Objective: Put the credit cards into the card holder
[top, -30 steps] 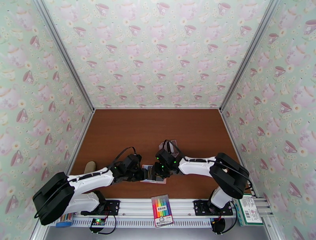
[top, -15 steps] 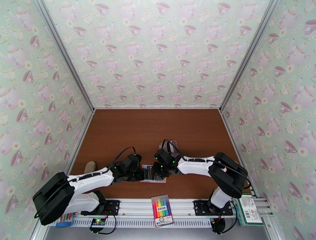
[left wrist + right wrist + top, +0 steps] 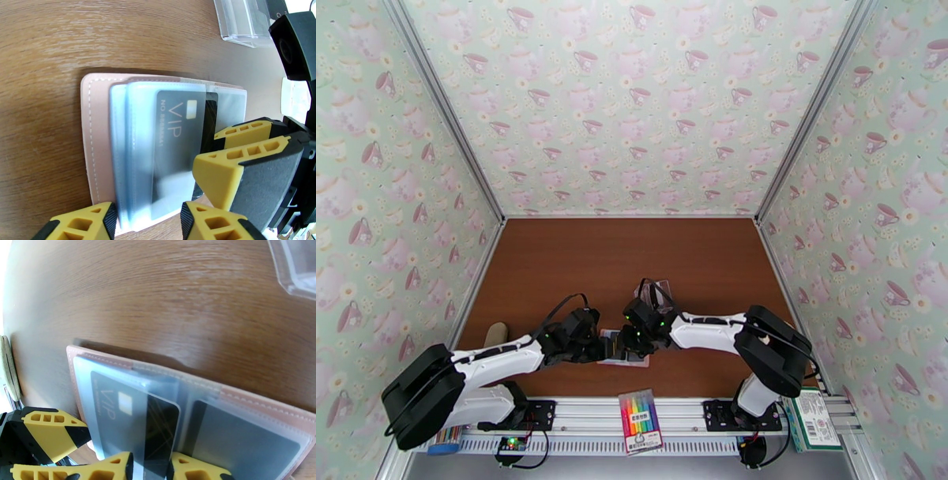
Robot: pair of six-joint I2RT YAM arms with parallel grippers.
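Note:
The VIP card's dark end still sticks out of the sleeve, so the robot's right gripper should bring its fingers closer together at the card's outer edge and push the card farther in.
The pink card holder (image 3: 94,130) (image 3: 252,398) (image 3: 635,359) lies open on the brown table, blue-grey sleeves up. A dark VIP credit card (image 3: 177,138) (image 3: 118,413) sits partly inside a left sleeve. Another dark card (image 3: 245,441) lies in the right sleeve. My left gripper (image 3: 148,221) (image 3: 602,347) stands open over the holder's near edge, its fingers straddling the sleeves. From the other side my right gripper (image 3: 150,469) (image 3: 626,344) rests over the VIP card's outer end, jaws a narrow gap apart; its yellow fingers (image 3: 237,158) show beside the card.
A clear plastic box (image 3: 237,19) (image 3: 296,267) stands just beyond the holder. A pack of coloured markers (image 3: 640,421) and a green box (image 3: 812,422) lie on the front rail. A tan round object (image 3: 496,334) sits at the table's left.
My right gripper has edged slightly left onto the holder, and its jaws narrowed and then parted a little. The left arm has stayed still.

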